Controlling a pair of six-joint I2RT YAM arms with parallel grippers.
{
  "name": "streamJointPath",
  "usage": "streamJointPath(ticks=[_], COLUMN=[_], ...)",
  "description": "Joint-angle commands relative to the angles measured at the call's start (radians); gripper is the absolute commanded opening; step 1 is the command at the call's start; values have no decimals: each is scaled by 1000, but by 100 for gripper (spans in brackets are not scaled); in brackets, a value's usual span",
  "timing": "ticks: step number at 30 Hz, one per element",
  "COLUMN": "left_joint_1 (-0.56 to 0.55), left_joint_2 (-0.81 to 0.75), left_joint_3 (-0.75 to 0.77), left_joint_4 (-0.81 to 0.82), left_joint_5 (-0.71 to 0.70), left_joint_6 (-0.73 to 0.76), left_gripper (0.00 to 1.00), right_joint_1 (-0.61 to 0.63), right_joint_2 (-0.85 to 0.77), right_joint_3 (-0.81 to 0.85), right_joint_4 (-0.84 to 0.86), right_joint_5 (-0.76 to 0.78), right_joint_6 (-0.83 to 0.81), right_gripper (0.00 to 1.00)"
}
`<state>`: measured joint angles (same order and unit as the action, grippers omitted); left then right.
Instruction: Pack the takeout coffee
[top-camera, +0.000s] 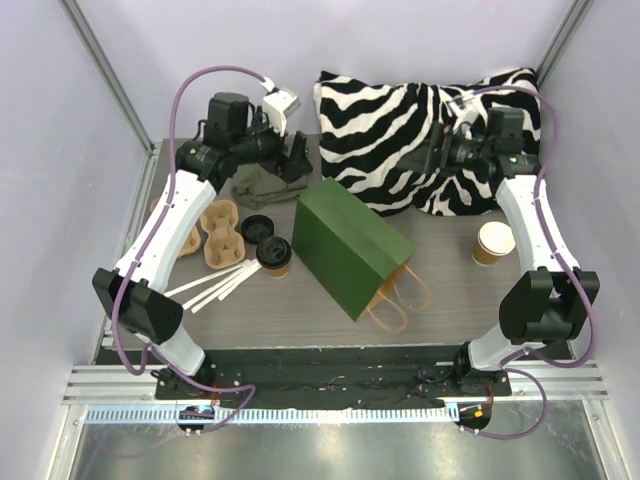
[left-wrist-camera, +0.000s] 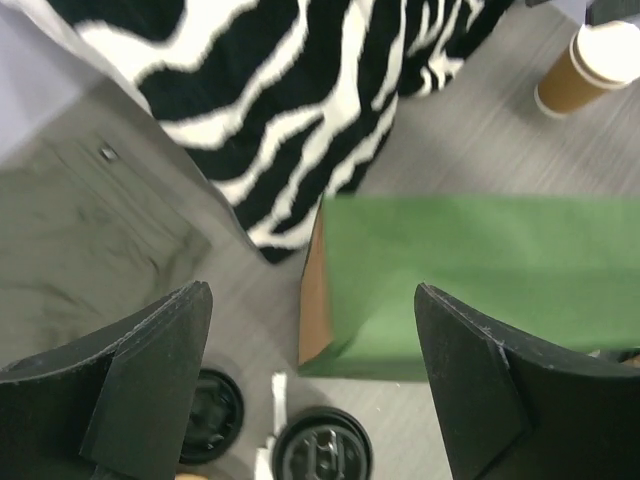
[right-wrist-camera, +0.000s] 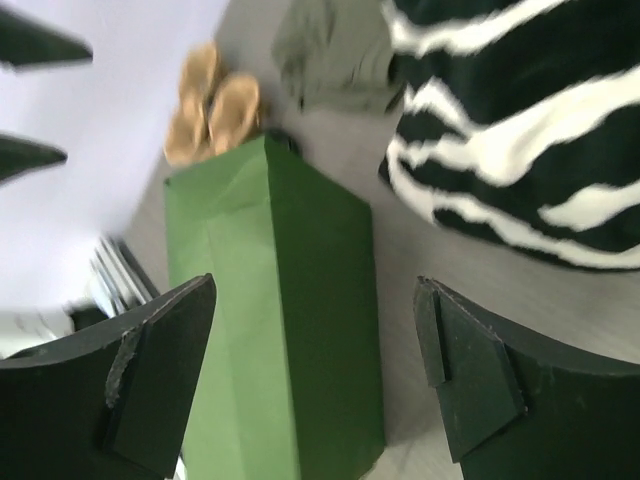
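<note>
The green bag lies on its side with its opening facing away from my left gripper, so my right gripper should first pull it upright by a handle.
The takeout coffee, a small tan cup with a black lid, stands left of the green bag, which lies on its side mid-table with its handles toward the near edge. In the left wrist view the coffee's lid shows below the bag. My left gripper hovers open beyond the coffee, at the bag's far corner, nothing between its fingers. My right gripper hangs open over the zebra pillow, empty, looking at the bag.
A loose black lid and a tan pulp cup tray lie left of the coffee, white sticks nearer. An unlidded tan cup stands at right. A zebra pillow and olive cloth fill the back.
</note>
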<state>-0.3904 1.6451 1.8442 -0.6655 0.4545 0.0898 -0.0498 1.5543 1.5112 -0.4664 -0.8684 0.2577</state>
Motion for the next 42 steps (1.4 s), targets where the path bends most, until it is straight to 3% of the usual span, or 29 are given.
streamJointPath(ticks=[1, 5, 10, 18, 22, 25, 29, 35, 38, 39, 41, 42], left_joint_1=[2, 1, -82, -154, -156, -156, -156, -153, -153, -151, -150, -150], left_joint_2=[-100, -160, -249, -321, -330, -338, -350, -376, -381, -387, -392, -396], left_joint_3=[-121, -190, -270, -407, -430, -456, -496, -513, -513, -513, -514, -514], left_joint_4=[12, 21, -31, -19, 18, 70, 135, 184, 208, 216, 222, 225], left_joint_5=[32, 125, 72, 98, 102, 101, 99, 49, 43, 39, 36, 35], left_joint_6=[-19, 46, 197, 272, 248, 199, 133, 47, -1, -10, -25, -30], left_gripper=[88, 89, 91, 92, 92, 92, 92, 92, 92, 92, 92, 92], right_joint_1=[50, 50, 50, 11, 10, 10, 16, 50, 50, 50, 50, 50], right_joint_2=[-68, -125, -160, -256, -330, -404, -464, -453, -473, -485, -525, -539], right_joint_3=[29, -31, -54, -107, -218, -339, -476, -540, -572, -588, -594, -591], right_joint_4=[-269, -362, -510, -756, -819, -763, -495, -284, -186, -169, -138, -135], right_joint_5=[90, 169, 190, 200, 200, 163, 115, 97, 94, 101, 132, 140], right_joint_6=[-365, -532, -671, -922, -1063, -1111, -1003, -848, -766, -744, -698, -683], right_gripper=[89, 90, 91, 91, 88, 88, 88, 81, 62, 48, 33, 12])
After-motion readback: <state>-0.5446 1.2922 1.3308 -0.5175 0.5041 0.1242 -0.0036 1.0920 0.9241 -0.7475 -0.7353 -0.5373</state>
